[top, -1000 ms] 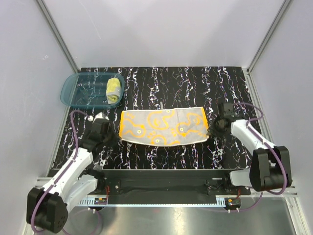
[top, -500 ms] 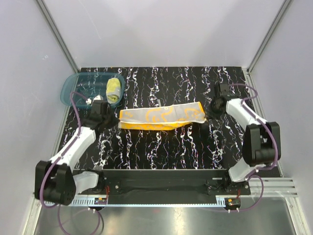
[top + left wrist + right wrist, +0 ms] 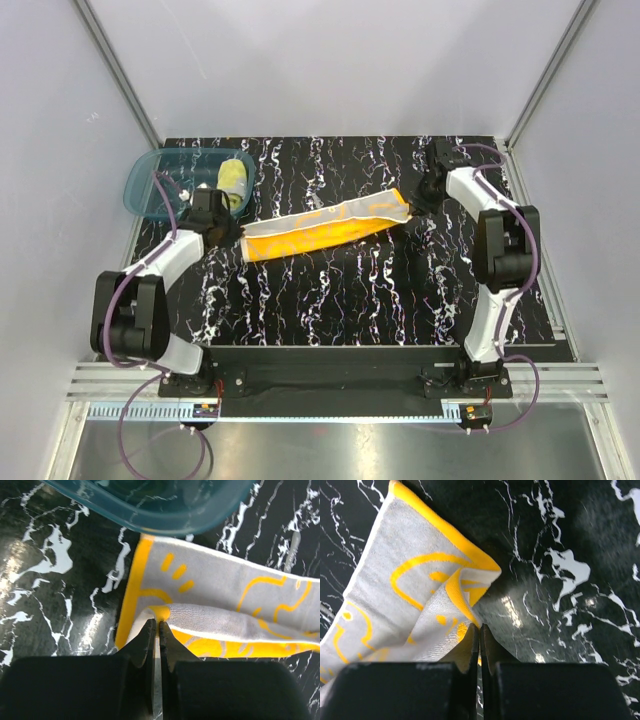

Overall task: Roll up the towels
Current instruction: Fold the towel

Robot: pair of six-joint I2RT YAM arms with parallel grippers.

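Note:
The pinched corner (image 3: 161,612) is folded over the flat grey layer, so my left gripper should keep going toward the orange towel's far edge (image 3: 159,540) and let go there.
The orange towel (image 3: 320,227), grey-beige with orange line drawings on one side, lies folded lengthwise as a slanted strip across the black marbled table. My left gripper (image 3: 235,233) is shut on its left end; in the left wrist view the jaws (image 3: 155,622) pinch the orange hem of the towel (image 3: 225,590). My right gripper (image 3: 412,203) is shut on the right end, and the right wrist view shows the jaws (image 3: 479,626) nipping a folded corner of the towel (image 3: 410,580). The pale yellow towel (image 3: 233,182) sits rolled inside the teal basin (image 3: 150,185).
The teal basin's rim (image 3: 150,510) stands just beyond the left gripper, close to the towel's far left corner. White walls and metal frame posts bound the table at the back and sides. Both arms reach far out from their bases.
Both grippers carried the towel's near edge away from the bases and over its far part, turning the flat towel into a narrow folded strip. Both arms stretched farther out.

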